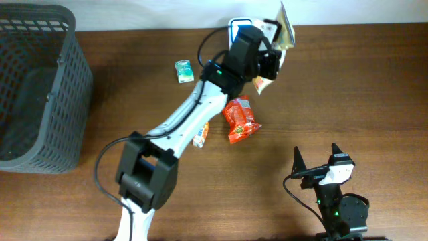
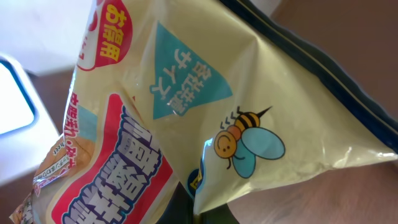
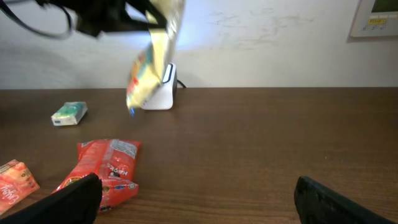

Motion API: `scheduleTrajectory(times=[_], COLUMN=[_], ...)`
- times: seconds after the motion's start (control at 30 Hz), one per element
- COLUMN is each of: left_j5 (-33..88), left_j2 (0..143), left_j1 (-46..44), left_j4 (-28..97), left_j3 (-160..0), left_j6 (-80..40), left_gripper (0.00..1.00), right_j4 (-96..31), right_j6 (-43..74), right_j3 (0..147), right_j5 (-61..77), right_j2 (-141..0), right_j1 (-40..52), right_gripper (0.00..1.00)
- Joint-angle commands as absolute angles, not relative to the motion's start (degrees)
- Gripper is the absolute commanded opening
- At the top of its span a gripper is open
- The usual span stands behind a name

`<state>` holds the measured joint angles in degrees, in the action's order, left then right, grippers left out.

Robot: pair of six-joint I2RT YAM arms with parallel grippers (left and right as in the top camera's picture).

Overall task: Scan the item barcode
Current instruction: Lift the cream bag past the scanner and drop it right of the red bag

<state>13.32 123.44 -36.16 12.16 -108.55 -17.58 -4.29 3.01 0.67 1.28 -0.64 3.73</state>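
My left gripper should keep moving the yellow snack bag from the white scanner, as the table (image 1: 297, 99) beside the red snack bag is clear, and release it there (image 1: 293, 100).
A pale yellow snack bag (image 1: 285, 28) with a bee drawing and red lettering hangs in the air at the table's far edge, pinched at its edge by my shut left gripper (image 1: 271, 61). In the left wrist view the bag (image 2: 186, 93) fills the frame, and only the dark jaws of the left gripper (image 2: 198, 214) show below it. The white scanner (image 1: 236, 27) stands just left of the bag, and the right wrist view shows the bag (image 3: 149, 62) in front of the scanner (image 3: 163, 94). My right gripper (image 1: 315, 155) stands open near the front right, holding nothing (image 3: 196, 199).
A grey mesh basket (image 1: 40, 87) stands at the far left. On the table lie a small green pack (image 1: 183, 70), a red snack bag (image 1: 241, 120) and an orange packet (image 1: 201, 134), all left of my right gripper.
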Motion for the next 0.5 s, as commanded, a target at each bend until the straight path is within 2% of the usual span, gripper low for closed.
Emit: scheduleTrajectory(times=[0.0,0.27,0.4,0.47], left_j5=[14.22,14.20,14.46,15.90], left_j2=[127.39,131.50,131.50,131.50], left_j1=[-38.30,-41.89,-42.54,-42.61], left_j4=[11.53,10.79,10.74,10.72], left_j3=[-109.34,-109.34,-109.34,-109.34], left_j6=[-20.67,-20.82,-20.82,-20.82], left_gripper=[0.00,0.02,0.11,0.26], right_j4=[-4.56,-4.56,-4.56,-4.56], right_j6=[3.22,3.22,3.22,3.22], right_j3=[0.32,0.32,0.32,0.32], right_j5=[0.60,0.60,0.60,0.60], right_j2=[-0.36,-0.36,-0.36,-0.36], right_j1=[3.36,3.36,3.36,3.36], right_gripper=[0.99,0.98,0.98,0.98])
